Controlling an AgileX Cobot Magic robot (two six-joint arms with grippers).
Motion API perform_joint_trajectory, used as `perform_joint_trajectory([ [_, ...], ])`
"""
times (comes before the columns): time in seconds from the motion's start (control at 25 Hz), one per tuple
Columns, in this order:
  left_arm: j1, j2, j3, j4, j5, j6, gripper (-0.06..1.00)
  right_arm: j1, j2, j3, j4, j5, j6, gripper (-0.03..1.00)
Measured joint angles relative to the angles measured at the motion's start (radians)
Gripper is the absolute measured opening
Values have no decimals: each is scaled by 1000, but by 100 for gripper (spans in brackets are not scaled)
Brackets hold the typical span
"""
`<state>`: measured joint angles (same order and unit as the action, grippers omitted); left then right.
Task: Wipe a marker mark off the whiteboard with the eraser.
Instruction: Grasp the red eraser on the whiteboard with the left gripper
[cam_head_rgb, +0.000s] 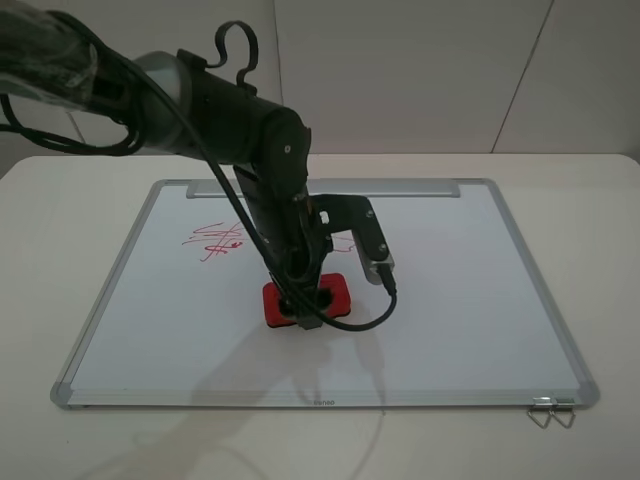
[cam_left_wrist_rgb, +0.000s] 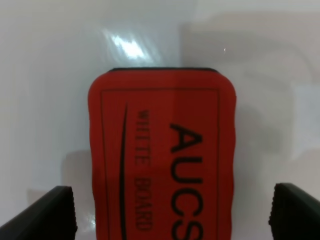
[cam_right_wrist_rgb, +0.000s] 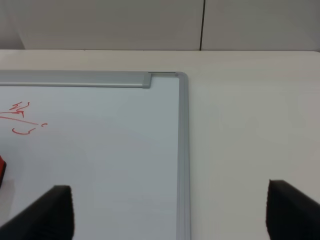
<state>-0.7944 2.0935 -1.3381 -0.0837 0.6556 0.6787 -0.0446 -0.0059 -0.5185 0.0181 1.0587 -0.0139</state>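
Observation:
The dense red marker mark (cam_head_rgb: 217, 240) will come off cleanly when I rub it, because the red eraser's black bottom side (cam_head_rgb: 279, 324) rests against the whiteboard.
The red eraser (cam_head_rgb: 335, 292) (cam_left_wrist_rgb: 160, 150) with black "AUCS" lettering lies flat near the middle of the whiteboard (cam_head_rgb: 470, 300) (cam_left_wrist_rgb: 50, 100). My left gripper (cam_head_rgb: 303, 312) (cam_left_wrist_rgb: 172, 210) is low over it and open. Its black fingers (cam_left_wrist_rgb: 45, 212) straddle the eraser's two long sides with a gap on each. The dense red marker mark (cam_head_rgb: 212, 243) sits on the board's upper left, left of the arm and apart from the eraser. My right gripper (cam_right_wrist_rgb: 170, 210) is open and holds nothing, held back out of the high view and facing the board's right frame (cam_right_wrist_rgb: 183, 150).
A sparser red squiggle (cam_right_wrist_rgb: 22, 117) with a small tick lies near the board's middle, mostly behind the left arm in the high view. The metal tray strip (cam_head_rgb: 320, 187) runs along the far edge. Wire clips (cam_head_rgb: 550, 410) sit at the near right corner. White table (cam_right_wrist_rgb: 250, 125) surrounds the board.

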Motion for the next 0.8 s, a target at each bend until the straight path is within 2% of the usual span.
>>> perform_joint_trajectory([
  [0.8, 0, 33, 0, 0, 4, 10, 77, 0, 0, 0, 0, 0, 0, 70],
])
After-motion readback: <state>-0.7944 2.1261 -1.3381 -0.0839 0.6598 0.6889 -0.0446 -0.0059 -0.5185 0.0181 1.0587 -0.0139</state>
